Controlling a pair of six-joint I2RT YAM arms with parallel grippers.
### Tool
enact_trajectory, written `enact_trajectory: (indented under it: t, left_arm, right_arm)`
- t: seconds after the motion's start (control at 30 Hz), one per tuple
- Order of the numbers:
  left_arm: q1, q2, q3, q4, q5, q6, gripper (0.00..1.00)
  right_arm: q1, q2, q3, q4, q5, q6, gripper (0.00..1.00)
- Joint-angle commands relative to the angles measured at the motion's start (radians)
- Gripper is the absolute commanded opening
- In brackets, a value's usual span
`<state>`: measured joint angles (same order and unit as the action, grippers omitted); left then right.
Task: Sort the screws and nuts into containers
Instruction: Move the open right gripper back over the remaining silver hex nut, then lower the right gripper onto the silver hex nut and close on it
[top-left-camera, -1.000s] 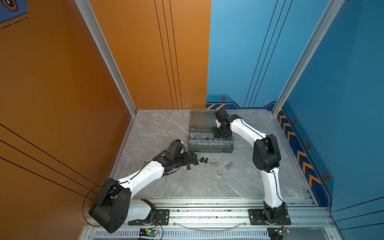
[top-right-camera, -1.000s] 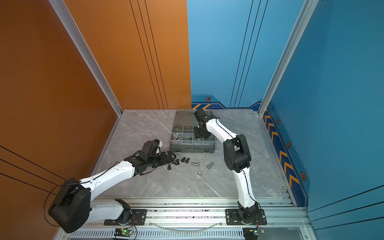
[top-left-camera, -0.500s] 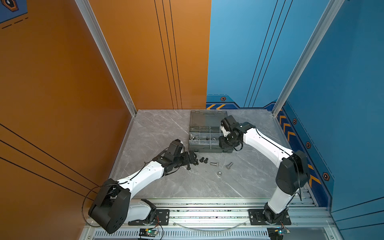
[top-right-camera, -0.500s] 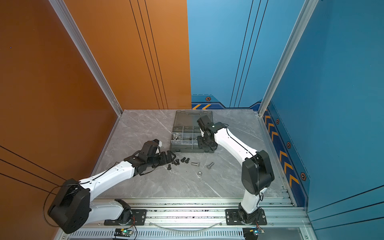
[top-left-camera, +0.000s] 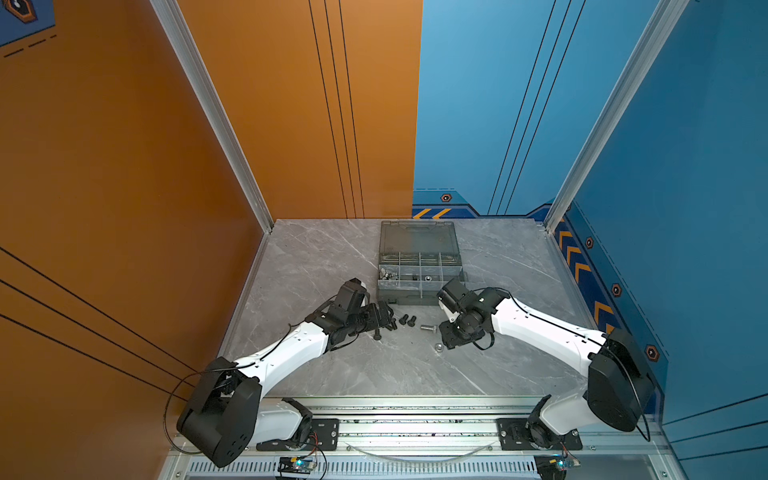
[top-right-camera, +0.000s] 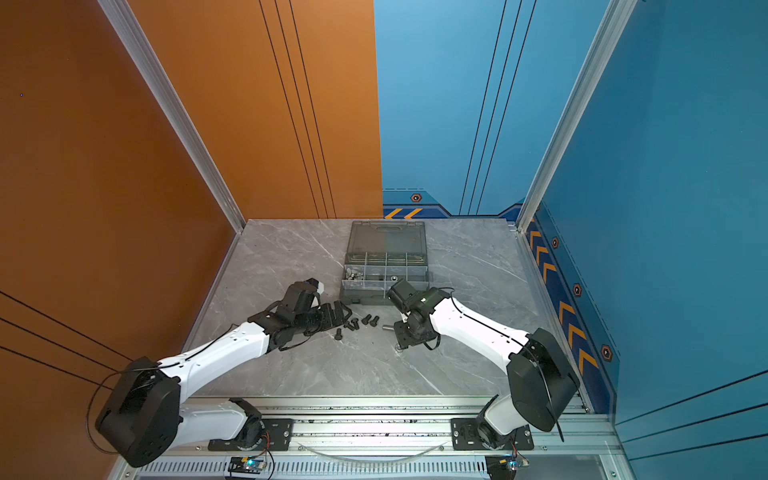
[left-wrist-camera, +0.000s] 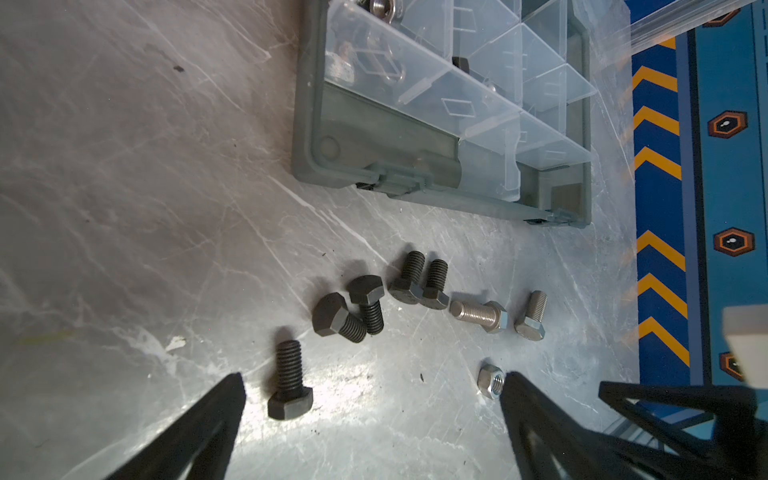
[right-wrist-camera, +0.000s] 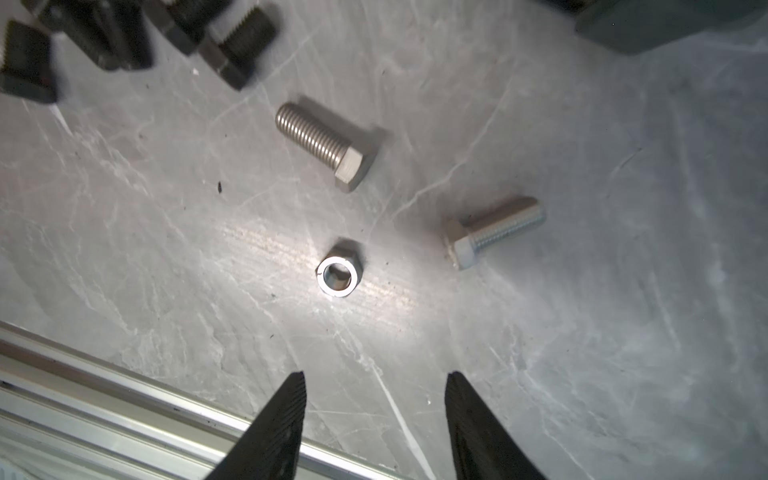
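Note:
The silver hex nut is lying apart from the silver bolts, so my right gripper should keep going down with open fingers until they can close on the nut's sides.
The dark grey organiser case stands open at the table's middle back. Its compartments hold silver wing nuts and a black nut. Several black bolts lie in front of it, with two silver bolts and a silver hex nut beside them. My left gripper is wide open above the table, over the black bolts. My right gripper is open and empty, hovering short of that nut.
The case's smoky lid lies folded back toward the rear wall. An aluminium rail runs along the table's front edge, close behind my right fingers. Orange wall on the left, blue wall with chevrons on the right.
My right arm has swung from over the case toward the table front, ending above the silver nut and bolts, its jaws a little wider. The left arm has not moved.

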<state>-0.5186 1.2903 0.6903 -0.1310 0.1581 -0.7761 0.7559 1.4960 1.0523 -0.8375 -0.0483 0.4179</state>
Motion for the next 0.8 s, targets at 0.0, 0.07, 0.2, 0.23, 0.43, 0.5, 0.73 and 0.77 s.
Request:
enact_trajectory:
  t: [0.0,0.07,0.2,0.23,0.43,0.5,0.73,0.77]
  left_arm:
    - [-0.006,0.006,0.015,-0.028,-0.004,0.009,0.98]
    - [-0.008,0.009,0.014,-0.027,-0.003,0.008,0.98]
    - [-0.008,0.004,0.008,-0.024,-0.002,0.006,0.98]
    - [-0.008,0.002,0.006,-0.025,-0.002,0.007,0.98]
    - [-0.01,-0.005,-0.002,-0.024,-0.008,0.003,0.98]
    - [-0.011,-0.005,-0.004,-0.024,-0.01,0.001,0.98]
    - [-0.009,-0.008,-0.004,-0.027,-0.017,0.0,0.98]
    - [-0.011,-0.009,-0.004,-0.027,-0.018,0.0,0.98]
  right_arm:
    - [0.028,0.0,-0.038,0.068,0.007,0.071,0.57]
    - [0.055,0.022,-0.044,0.096,0.01,0.07,0.57]
    - [0.088,0.081,-0.03,0.107,0.04,0.017,0.57]
    - [0.095,0.096,-0.026,0.109,0.049,-0.008,0.57]
    - [0.101,0.167,-0.005,0.136,0.094,-0.117,0.57]
    - [0.101,0.181,0.001,0.141,0.097,-0.137,0.56]
    - [0.1,0.207,0.004,0.161,0.102,-0.178,0.56]
    - [0.098,0.212,0.004,0.165,0.102,-0.182,0.56]
